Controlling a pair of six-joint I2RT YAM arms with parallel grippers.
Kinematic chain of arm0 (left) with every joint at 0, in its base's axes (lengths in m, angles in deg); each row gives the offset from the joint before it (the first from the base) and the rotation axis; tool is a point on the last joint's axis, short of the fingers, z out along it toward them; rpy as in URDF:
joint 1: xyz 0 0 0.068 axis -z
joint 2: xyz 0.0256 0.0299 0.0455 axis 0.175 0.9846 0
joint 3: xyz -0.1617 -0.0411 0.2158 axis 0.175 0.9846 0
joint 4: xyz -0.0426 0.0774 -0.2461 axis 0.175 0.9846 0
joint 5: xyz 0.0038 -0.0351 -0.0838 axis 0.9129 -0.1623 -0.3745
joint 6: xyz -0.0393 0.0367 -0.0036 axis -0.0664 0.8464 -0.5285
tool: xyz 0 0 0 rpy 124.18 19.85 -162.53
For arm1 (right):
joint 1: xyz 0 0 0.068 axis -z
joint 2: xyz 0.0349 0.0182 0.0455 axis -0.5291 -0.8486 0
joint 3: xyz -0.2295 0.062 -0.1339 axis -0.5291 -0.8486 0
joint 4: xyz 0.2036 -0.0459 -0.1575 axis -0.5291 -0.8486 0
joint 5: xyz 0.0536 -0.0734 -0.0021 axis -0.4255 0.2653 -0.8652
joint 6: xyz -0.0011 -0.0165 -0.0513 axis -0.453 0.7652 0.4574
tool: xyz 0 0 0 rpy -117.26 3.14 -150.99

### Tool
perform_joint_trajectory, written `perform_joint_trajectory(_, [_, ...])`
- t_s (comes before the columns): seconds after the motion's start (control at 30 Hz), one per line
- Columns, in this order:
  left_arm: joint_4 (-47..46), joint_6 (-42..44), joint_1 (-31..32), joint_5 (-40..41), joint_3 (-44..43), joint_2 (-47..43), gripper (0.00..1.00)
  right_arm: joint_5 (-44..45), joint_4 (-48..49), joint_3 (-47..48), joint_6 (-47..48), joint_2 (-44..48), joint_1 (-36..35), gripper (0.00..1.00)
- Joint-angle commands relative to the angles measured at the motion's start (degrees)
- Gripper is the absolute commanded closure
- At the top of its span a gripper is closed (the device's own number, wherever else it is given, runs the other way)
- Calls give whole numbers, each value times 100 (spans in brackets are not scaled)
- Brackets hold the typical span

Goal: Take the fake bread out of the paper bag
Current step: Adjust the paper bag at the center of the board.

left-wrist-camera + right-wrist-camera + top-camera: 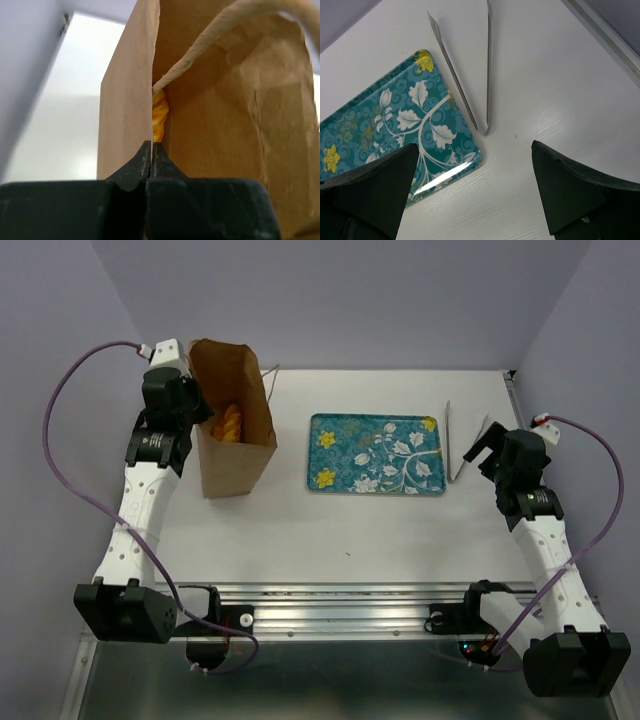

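Next, my left gripper tips the upright paper bag's opening toward the tray [375, 454] for my right gripper's tongs, since the fake bread [229, 424] lies deep in the bag.
The brown paper bag [236, 452] stands upright at the table's left, its mouth open upward. Inside it lies a glossy orange-golden piece of fake bread [230, 423]. My left gripper [198, 406] sits at the bag's left rim. In the left wrist view its jaws [152, 144] are pressed together on the edge of the paper bag [125, 100], with the fake bread [159, 115] showing through the slit just beyond and a cord handle [200, 47] arching above. My right gripper [486, 446] hovers open at the right, empty [474, 145].
A teal floral tray [375, 453] lies in the table's middle, its corner also below my right gripper [385, 125]. Metal tongs [450, 440] rest between tray and right arm, tongs [488, 65] opening away from me. Purple walls close in left, right and behind.
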Motion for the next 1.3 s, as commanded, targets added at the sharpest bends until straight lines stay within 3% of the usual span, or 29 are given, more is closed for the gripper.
perform_joint_trajectory(0.0, [-1592, 1954, -6, -655, -1002, 569, 100, 165, 274, 117, 129, -27, -40, 0])
perform_joint_trajectory(0.1, [-1522, 3456, 29, -1473, -1856, 1439, 100, 208, 274, 82, 173, -53, -40, 0])
perform_joint_trajectory(0.23, [-1304, 5257, 337, -1184, -2375, 2371, 100, 393, 257, 55, 252, -18, -40, 0])
perform_joint_trajectory(0.33, [-1004, 5911, 670, -1202, -2123, 2601, 100, 533, 248, 46, 305, -18, -40, 0])
perform_joint_trajectory(0.4, [-995, 6386, 855, -1070, -1482, 2733, 100, 613, 222, 46, 331, -9, -40, 0])
perform_joint_trajectory(0.6, [-1065, 5984, 1234, -902, -478, 2962, 100, 710, 222, 64, 358, -88, -40, 0])
perform_joint_trajectory(0.97, [-2172, 5508, 1251, -1729, 998, 1373, 100, 543, 222, 46, 314, -729, -40, 0])
perform_joint_trajectory(1.27, [-2357, 5385, 1260, -1728, 1719, 959, 100, 604, 379, 196, -46, -1757, -40, 0])
